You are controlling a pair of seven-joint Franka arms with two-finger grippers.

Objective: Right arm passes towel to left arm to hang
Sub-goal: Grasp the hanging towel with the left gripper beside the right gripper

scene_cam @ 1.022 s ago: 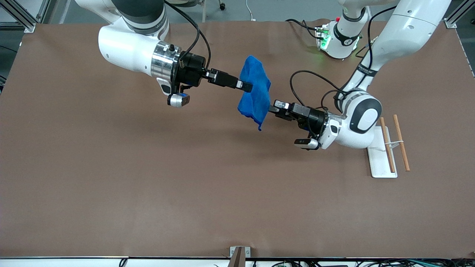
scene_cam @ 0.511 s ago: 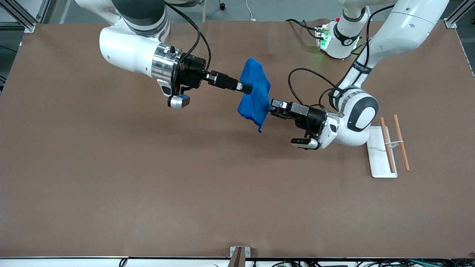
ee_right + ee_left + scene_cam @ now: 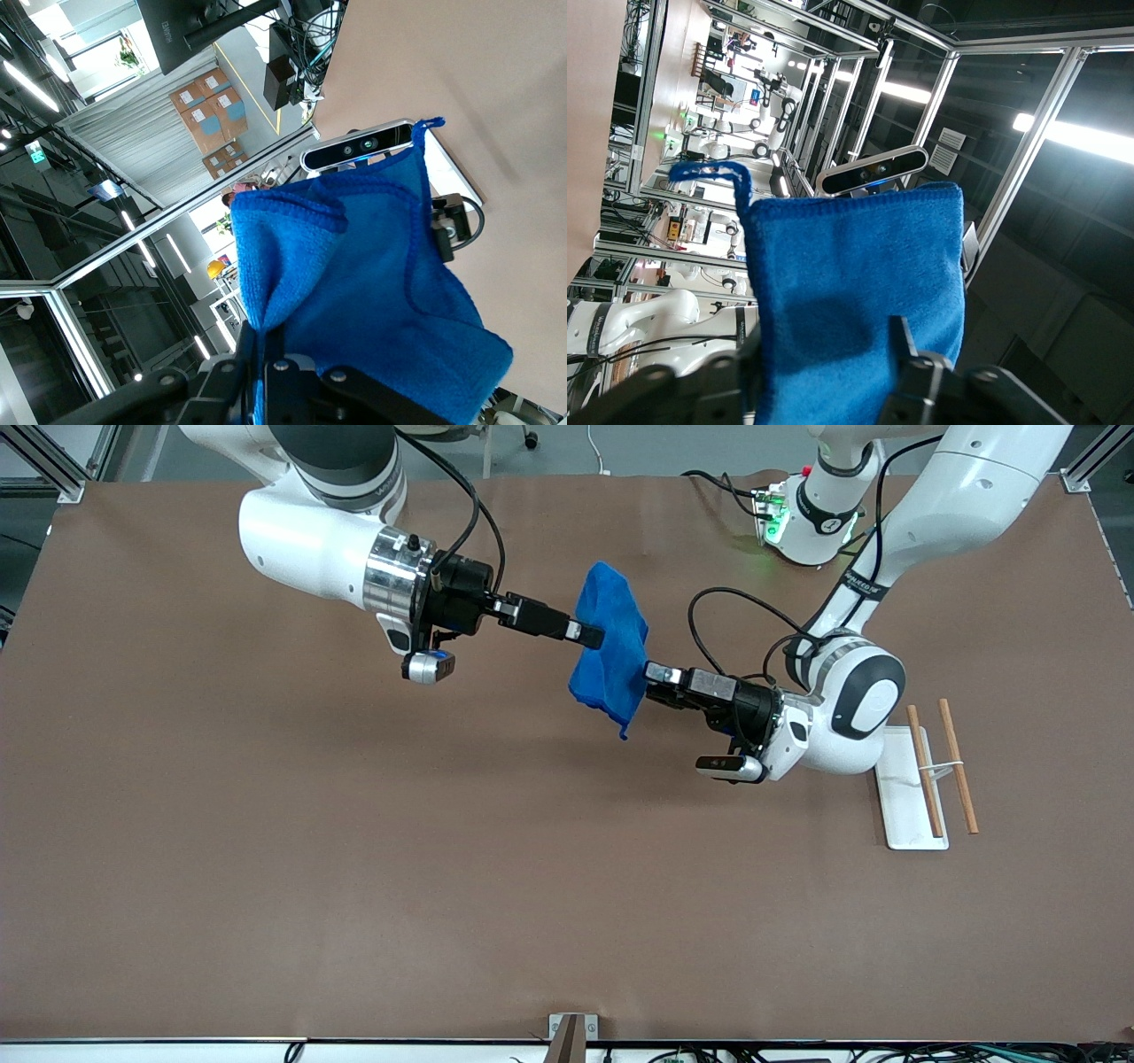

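Note:
My right gripper is pinching the towel's fold (image 3: 609,625). My left gripper should first close on the towel's edge (image 3: 638,668), and then my right gripper should open and move back.
The bright blue towel (image 3: 611,646) hangs in the air over the middle of the brown table, between the two grippers. My right gripper (image 3: 592,636) is shut on the towel's upper part; the right wrist view shows its jaws (image 3: 266,335) pinched on a fold of the towel (image 3: 372,292). My left gripper (image 3: 649,677) is at the towel's edge on the left arm's side. In the left wrist view its fingers (image 3: 902,341) stand wide apart, open, with the towel (image 3: 859,283) between them. The loop tag (image 3: 700,170) sticks out from one corner.
A white rack (image 3: 904,815) with two wooden rods (image 3: 926,771) stands toward the left arm's end of the table, just past the left arm's elbow. The left arm's green-lit base (image 3: 811,514) is at the table's back edge.
My left gripper has moved a little toward the towel, so that its open fingers now straddle the towel's edge. The right gripper and the towel have barely moved.

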